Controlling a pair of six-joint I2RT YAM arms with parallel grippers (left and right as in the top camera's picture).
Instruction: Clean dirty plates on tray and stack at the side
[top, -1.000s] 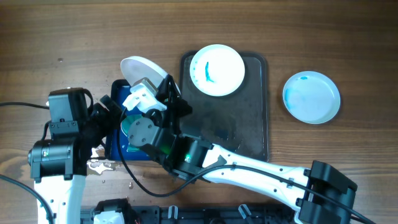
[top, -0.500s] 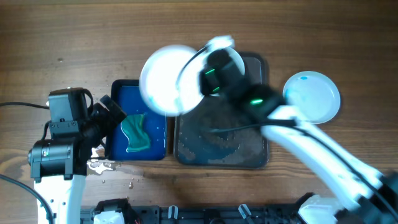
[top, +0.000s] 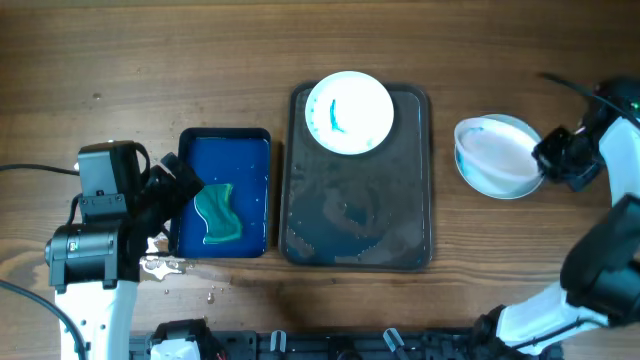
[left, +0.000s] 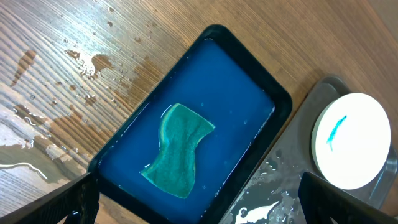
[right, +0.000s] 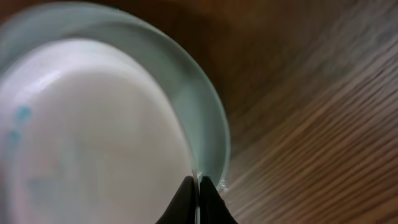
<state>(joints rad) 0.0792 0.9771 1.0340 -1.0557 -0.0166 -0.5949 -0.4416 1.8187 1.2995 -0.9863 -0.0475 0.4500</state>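
Note:
Next, my right gripper pulls the smeared white plate (top: 349, 113), which is at the dark tray's far end, to the tray's middle (top: 345, 195) before my left gripper scrubs.
The dark tray (top: 400, 200) lies mid-table, wet, with one white plate with a blue smear (top: 348, 112) at its far end; that plate also shows in the left wrist view (left: 351, 140). My right gripper (top: 548, 160) is shut on the rim of a second white plate (top: 500, 155), held tilted over a third plate (top: 476, 126) that lies on the table right of the tray. In the right wrist view the fingertips (right: 198, 186) pinch the held plate's rim (right: 93, 124) above the lower plate's pale rim (right: 208, 118). My left gripper (left: 199, 199) is open and empty above the blue tray.
A deep-blue tray (top: 250, 160) with a green sponge (top: 218, 213) sits left of the dark tray; both show in the left wrist view, the blue tray (left: 249, 106) and the sponge (left: 180, 149). Water is spilled on the wood (top: 165, 265) by its near left corner.
My right arm has swung the held plate from over the blue tray, across the dark tray, to above the plate on the right. The left arm has not moved.

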